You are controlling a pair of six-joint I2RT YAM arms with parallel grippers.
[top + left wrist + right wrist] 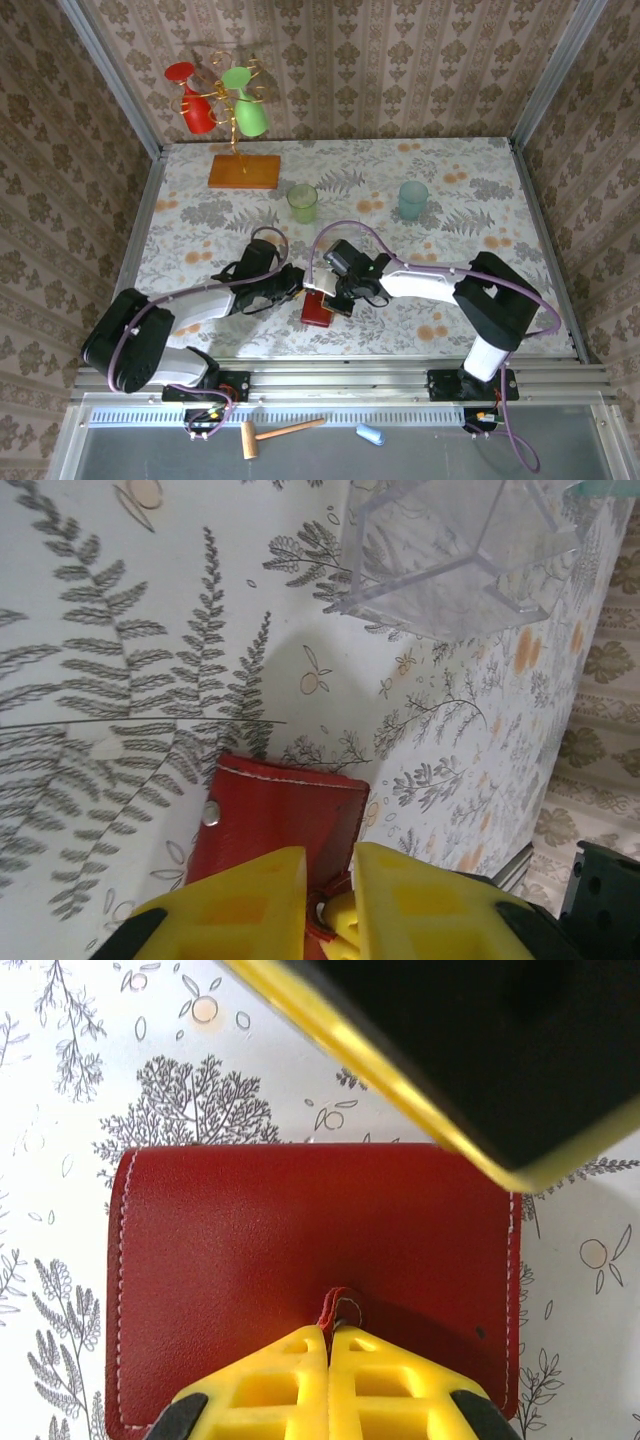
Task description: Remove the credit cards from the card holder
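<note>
My right gripper needs to open, turn and grip the snap tab lengthwise, because the snap tab's rounded end (pixel 342 1306) bunches up as the gripper squeezes it across its width.
The red card holder (pixel 317 312) lies flat and closed on the floral tablecloth near the front edge, between both arms. My right gripper (pixel 328 1332) is shut on its small snap tab (pixel 341 1307), fingertips pressed together over the red cover (pixel 300 1220). My left gripper (pixel 330 880) comes in from the left, and its yellow fingers (pixel 240 900) stand narrowly apart, holding nothing, just above the card holder. In the top view the left gripper (pixel 297 287) and the right gripper (pixel 334 298) meet over it. The credit cards are hidden inside.
A light green cup (pixel 302 203) and a teal cup (pixel 413 200) stand mid-table behind the arms. A rack on an orange wooden base (pixel 244 172) holds red and green cups at the back left. Walls (pixel 60 150) close in three sides.
</note>
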